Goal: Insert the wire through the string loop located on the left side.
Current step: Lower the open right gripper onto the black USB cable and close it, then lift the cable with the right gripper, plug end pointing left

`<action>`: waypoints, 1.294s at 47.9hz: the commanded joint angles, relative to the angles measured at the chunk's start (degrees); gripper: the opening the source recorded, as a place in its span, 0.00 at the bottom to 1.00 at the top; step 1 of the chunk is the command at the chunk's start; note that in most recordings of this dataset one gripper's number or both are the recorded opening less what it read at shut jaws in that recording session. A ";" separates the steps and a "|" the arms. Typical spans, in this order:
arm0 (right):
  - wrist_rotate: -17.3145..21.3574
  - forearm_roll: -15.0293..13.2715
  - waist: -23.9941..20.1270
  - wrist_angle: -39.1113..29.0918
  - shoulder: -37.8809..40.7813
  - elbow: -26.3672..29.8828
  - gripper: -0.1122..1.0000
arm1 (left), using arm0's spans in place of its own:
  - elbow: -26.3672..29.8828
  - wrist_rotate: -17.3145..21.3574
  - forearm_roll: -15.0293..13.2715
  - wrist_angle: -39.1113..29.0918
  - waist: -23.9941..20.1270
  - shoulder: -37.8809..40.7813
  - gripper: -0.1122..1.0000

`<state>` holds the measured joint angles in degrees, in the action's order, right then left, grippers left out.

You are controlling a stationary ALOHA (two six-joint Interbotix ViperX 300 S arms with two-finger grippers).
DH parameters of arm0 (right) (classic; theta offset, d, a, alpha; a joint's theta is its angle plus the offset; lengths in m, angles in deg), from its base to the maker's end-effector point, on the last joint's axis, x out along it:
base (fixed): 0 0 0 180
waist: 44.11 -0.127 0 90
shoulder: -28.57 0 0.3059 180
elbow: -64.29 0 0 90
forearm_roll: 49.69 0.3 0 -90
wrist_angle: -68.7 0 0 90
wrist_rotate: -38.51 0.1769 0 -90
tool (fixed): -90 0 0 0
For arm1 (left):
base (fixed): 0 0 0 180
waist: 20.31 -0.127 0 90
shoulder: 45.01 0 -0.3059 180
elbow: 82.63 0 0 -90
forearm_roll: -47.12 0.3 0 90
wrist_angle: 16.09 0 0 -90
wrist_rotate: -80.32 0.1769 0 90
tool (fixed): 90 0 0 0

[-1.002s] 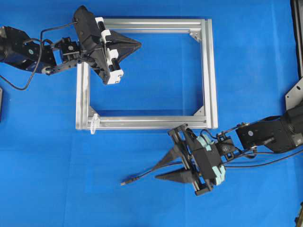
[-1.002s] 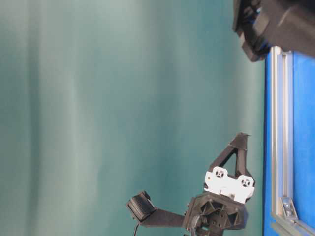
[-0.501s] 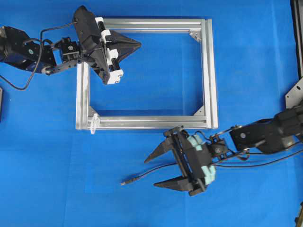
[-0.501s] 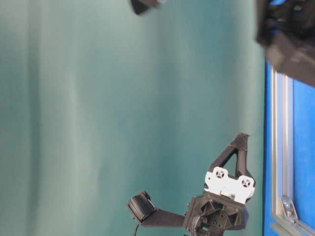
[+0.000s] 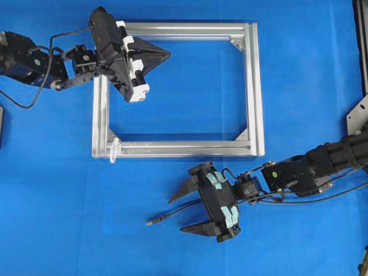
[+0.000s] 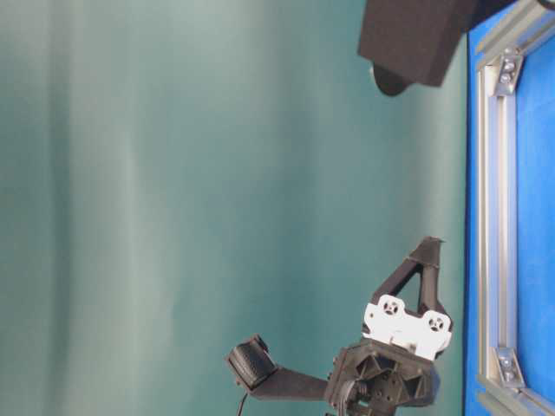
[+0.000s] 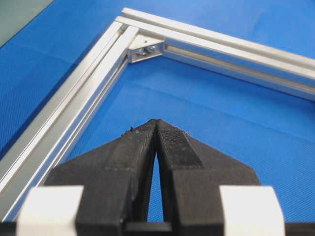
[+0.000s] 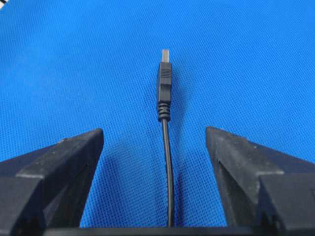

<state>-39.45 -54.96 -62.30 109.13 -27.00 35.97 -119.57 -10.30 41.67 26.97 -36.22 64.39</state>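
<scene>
The plug [image 5: 157, 219] has only a short, straight piece of wire [image 5: 183, 207] between it and my right gripper, so it will keep pointing ahead when I lift it.
The wire [image 5: 172, 213] lies flat on the blue mat below the silver frame [image 5: 172, 150], its plug [image 5: 150, 221] pointing left. My right gripper [image 5: 175, 215] stands open low over it, one finger on each side. From the right wrist, the wire [image 8: 167, 162] runs up the middle of my right gripper [image 8: 154, 132] without touching either finger, and the plug [image 8: 164, 88] lies beyond the tips. The string loop [image 5: 113, 148] sticks out at the frame's lower left corner. My left gripper [image 5: 169, 55] is shut and empty above the frame's upper left part; the left wrist view shows my left gripper [image 7: 156, 123] with its tips pressed together.
The frame's corner brackets [image 5: 236, 43] sit inside its corners. Black hardware [image 5: 360, 40] and a metal bracket [image 5: 357, 118] line the right edge. In the table-level view the left gripper [image 6: 425, 251] hovers beside the frame rail [image 6: 492, 217], and a blurred dark arm part [image 6: 408, 39] fills the top.
My right gripper has slid left along the wire toward the plug and spread its fingers wider. The left arm, the frame and the wire have stayed put.
</scene>
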 commanded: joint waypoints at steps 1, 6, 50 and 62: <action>0.09 0.26 -0.26 0.53 -0.97 0.88 0.81 | 0.44 -0.09 0.09 0.26 -0.09 -1.58 0.10; 0.09 0.26 -0.26 0.35 -0.97 0.88 0.72 | 0.44 -0.09 0.09 0.26 -0.09 -1.58 0.10; -0.09 0.18 0.35 -0.88 -3.16 0.09 0.10 | 0.44 -0.09 0.09 -0.09 -0.09 -1.58 0.10; -0.18 0.26 0.97 -6.50 -8.88 0.09 0.10 | 0.44 -0.09 0.18 -0.09 -0.18 -1.58 0.10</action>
<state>-39.54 -54.88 -61.51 103.95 -32.36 35.62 -119.57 -10.30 41.67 26.62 -36.31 64.39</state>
